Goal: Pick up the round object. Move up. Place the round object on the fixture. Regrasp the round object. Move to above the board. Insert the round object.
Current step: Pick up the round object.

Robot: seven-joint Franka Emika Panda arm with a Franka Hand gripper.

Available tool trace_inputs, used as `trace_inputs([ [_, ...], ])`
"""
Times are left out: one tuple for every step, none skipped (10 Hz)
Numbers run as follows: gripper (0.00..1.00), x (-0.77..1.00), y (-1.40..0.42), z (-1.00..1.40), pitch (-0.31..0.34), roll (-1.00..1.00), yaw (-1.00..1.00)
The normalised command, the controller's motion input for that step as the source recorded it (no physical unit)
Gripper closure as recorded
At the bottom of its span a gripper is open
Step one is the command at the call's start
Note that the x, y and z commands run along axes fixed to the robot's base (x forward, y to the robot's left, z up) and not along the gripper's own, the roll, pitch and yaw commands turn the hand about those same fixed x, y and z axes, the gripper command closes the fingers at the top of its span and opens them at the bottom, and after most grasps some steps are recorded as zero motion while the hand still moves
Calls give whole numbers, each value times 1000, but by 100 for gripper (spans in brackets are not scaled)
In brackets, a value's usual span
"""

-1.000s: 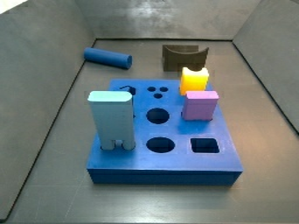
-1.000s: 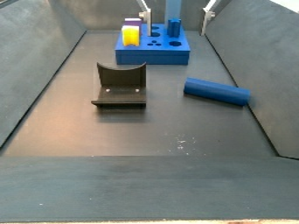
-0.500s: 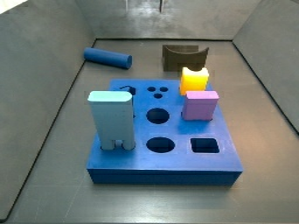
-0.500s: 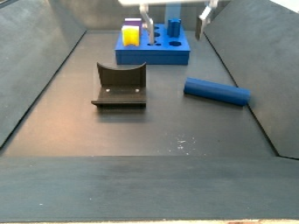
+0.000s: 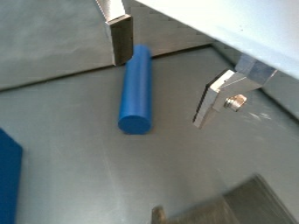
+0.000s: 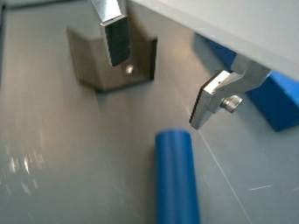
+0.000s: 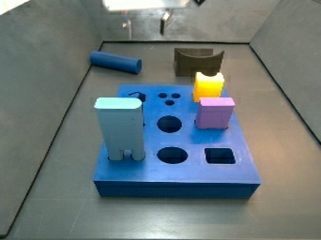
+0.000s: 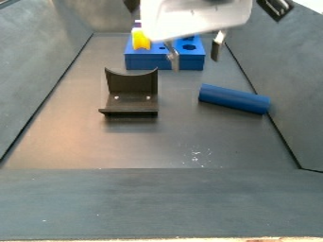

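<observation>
The fixture has an open U-shaped notch (image 7: 198, 62). When I place the round object (image 7: 115, 62) there, I expect it will stay cradled in it with one end poking up.
The round object (image 5: 136, 90) is a smooth medium-blue cylinder lying on the grey floor, seen in both side views (image 7: 115, 62) (image 8: 235, 98). My gripper (image 5: 162, 92) hangs open above the floor with nothing between its fingers. In a wrist view the cylinder lies beside one finger (image 5: 121, 42), partly under the gap. The fixture (image 6: 89, 63), a dark olive block with a U-shaped notch, stands apart from the cylinder (image 7: 197, 60) (image 8: 130, 93). The board (image 7: 189, 169) is a blue square block with round holes and one square hole.
On the board stand a tall light-blue block (image 7: 116, 127), a yellow notched block (image 7: 209, 84) and a pink block (image 7: 216, 112). Sloping grey walls (image 7: 51, 103) enclose the floor on all sides. A corner of the board (image 6: 275, 101) shows in a wrist view.
My gripper has come down from the top edge of both side views and now shows much larger there. The cylinder, fixture and board have not moved.
</observation>
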Motion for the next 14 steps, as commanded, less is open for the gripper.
trace_inputs([
  [0, -537, 0, -1000, -76, 93, 749],
  [0, -583, 0, -1000, -73, 100, 689],
  [0, -586, 0, -1000, -93, 89, 666],
  [0, -577, 0, -1000, -114, 64, 654],
  [0, -546, -60, -929, -141, 24, 649],
  [0, -397, -189, -620, -211, 0, 574],
  [0, -314, -209, -383, -329, -89, 543],
  [0, -380, -191, -363, -374, -113, 486],
  [0, -494, 137, -320, -290, -83, 369],
  [0, -397, 306, -100, -87, 0, 397],
  [0, -303, 286, -6, -76, -1, 426],
  [0, -80, 80, -20, -54, -11, 323],
  [0, 0, -106, -186, -63, -33, 129],
  [0, 0, -237, -314, -93, -26, 49],
])
